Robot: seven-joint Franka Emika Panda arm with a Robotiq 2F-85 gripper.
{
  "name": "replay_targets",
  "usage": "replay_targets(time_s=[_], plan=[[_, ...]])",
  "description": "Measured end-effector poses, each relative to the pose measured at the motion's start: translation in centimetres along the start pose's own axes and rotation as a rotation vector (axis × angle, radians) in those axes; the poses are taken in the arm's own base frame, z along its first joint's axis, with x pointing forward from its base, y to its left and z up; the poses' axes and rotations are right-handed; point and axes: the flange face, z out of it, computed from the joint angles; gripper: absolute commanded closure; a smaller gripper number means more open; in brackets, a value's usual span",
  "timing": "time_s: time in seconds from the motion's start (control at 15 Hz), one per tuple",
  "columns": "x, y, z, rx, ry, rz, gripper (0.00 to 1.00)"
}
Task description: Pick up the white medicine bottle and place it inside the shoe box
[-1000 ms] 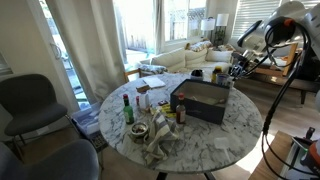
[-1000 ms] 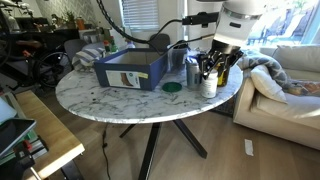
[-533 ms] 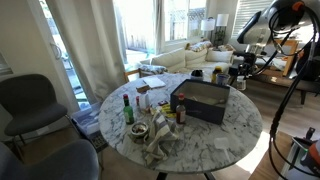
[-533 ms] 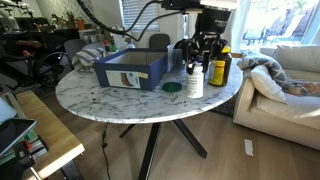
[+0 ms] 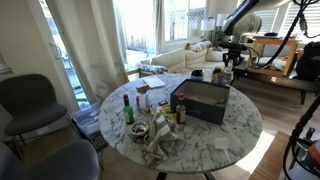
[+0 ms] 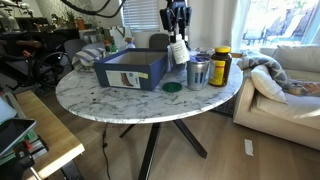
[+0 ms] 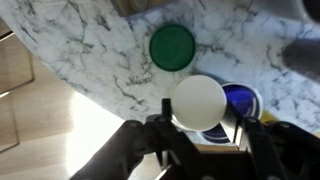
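Observation:
The white medicine bottle [image 6: 179, 51] is hanging upright next to the open shoe box. My gripper should keep carrying the bottle until it hangs over the box's bottom [image 5: 205, 93], and then let go.
The white medicine bottle [image 6: 178, 52] hangs in my gripper [image 6: 177, 38], lifted above the table near the right end of the dark blue shoe box [image 6: 130, 68]. In the wrist view its round white cap [image 7: 198, 101] sits between my two black fingers [image 7: 165, 125], and the jaws are shut on it. In an exterior view the gripper [image 5: 226, 66] holds the bottle just above the far end of the open box [image 5: 202, 101].
A green lid [image 6: 173, 87], a metal can [image 6: 198, 72] and a yellow-capped jar [image 6: 220, 66] stand on the round marble table [image 6: 100, 98]. Bottles [image 5: 127, 108], jars and a crumpled cloth [image 5: 160, 143] crowd the other side of the table. A sofa [image 6: 285, 80] stands nearby.
My gripper has closed on the white bottle, lifted it off the table and carried it up and toward the shoe box. The arm has swung with it.

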Motion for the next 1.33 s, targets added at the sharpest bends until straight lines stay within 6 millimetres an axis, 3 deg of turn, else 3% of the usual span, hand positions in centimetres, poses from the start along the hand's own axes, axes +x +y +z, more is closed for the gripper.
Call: replay_targets(time_s=[0.13,0.33,0.6,0.87,0.93,1.0,1.07,1.27,1.33], plan=[[-4.0,-0.9,-1.5,0.045,0.013,-0.104,0.73],[-8.5,-0.6,-3.7,0.101,0.003,-0.265,0.73],[-12.4,1.0,-5.9,0.189,-0.063,-0.451,0.73],[-14.8,2.5,-6.6,0.286,-0.213,-0.581,0.73],[-15.2,2.8,-6.6,0.294,-0.263,-0.609,0.59],[-15.6,3.1,-6.5,0.295,-0.319,-0.63,0.23],[-15.8,3.5,-6.5,0.291,-0.376,-0.643,0.23],[-15.4,4.6,-6.6,0.275,-0.488,-0.633,0.01],[-15.0,4.8,-6.6,0.271,-0.503,-0.626,0.0]])
